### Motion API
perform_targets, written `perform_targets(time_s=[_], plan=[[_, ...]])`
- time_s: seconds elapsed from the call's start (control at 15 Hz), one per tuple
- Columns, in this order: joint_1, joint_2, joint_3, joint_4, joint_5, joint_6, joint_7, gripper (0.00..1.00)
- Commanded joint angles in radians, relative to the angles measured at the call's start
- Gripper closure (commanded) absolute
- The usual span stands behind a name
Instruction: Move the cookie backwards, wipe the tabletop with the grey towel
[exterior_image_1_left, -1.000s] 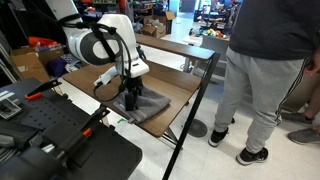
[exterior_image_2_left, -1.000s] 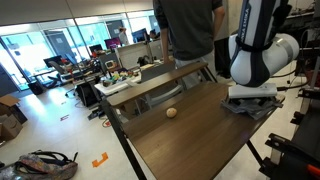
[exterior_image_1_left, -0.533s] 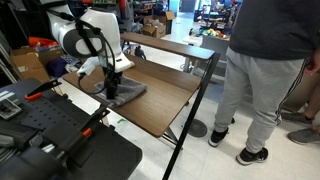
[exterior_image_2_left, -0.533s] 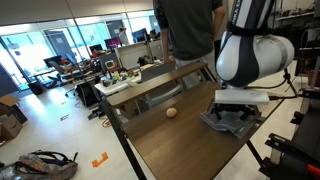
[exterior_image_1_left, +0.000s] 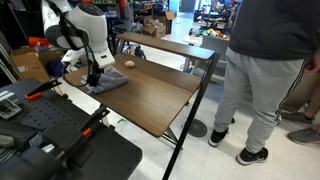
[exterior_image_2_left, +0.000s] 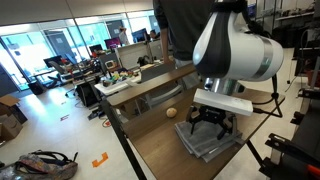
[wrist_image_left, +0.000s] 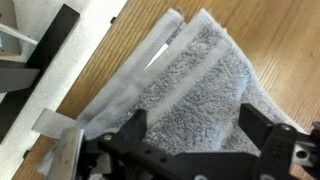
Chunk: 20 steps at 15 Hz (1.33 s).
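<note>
The grey towel's corner (wrist_image_left: 52, 123) is already past the table's edge, so my gripper should keep pressing down and wipe the towel back across the open tabletop (exterior_image_1_left: 163, 86).
The grey towel (wrist_image_left: 190, 80) lies rumpled and flat on the brown tabletop (wrist_image_left: 275, 40), near one long edge. My gripper (wrist_image_left: 195, 125) stands open right over it, with the jaws spread wide and both fingertips down on the cloth. In both exterior views the gripper (exterior_image_1_left: 93, 78) (exterior_image_2_left: 211, 122) presses on the towel (exterior_image_1_left: 108, 84) (exterior_image_2_left: 212, 143). The cookie (exterior_image_2_left: 172, 113), a small tan lump, rests on the tabletop (exterior_image_2_left: 160, 152) a short way from the towel. It also shows just beyond the towel as the cookie (exterior_image_1_left: 130, 64) on the tabletop (exterior_image_1_left: 155, 100).
A person (exterior_image_1_left: 262, 60) stands close to one side of the table. A narrower wooden shelf-like top (exterior_image_1_left: 170, 45) (exterior_image_2_left: 150, 88) runs along the far edge. The black frame (wrist_image_left: 50, 50) and the table's edge lie just beside the towel.
The arm has slid across the tabletop with the towel under its open fingers, ending much nearer the cookie and the table's end. The cookie has stayed put.
</note>
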Motion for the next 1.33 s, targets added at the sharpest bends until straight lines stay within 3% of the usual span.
perform_targets(time_s=[0.0, 0.47, 0.93, 1.27], plan=[[-0.002, 0.078, 0.029, 0.062, 0.046, 0.032, -0.031, 0.0], [0.11, 0.13, -0.158, 0.199, 0.065, -0.033, 0.081, 0.0], [0.209, 0.244, -0.436, 0.44, 0.075, 0.036, 0.272, 0.0], [0.266, 0.34, -0.609, 0.595, 0.072, 0.012, 0.495, 0.0]])
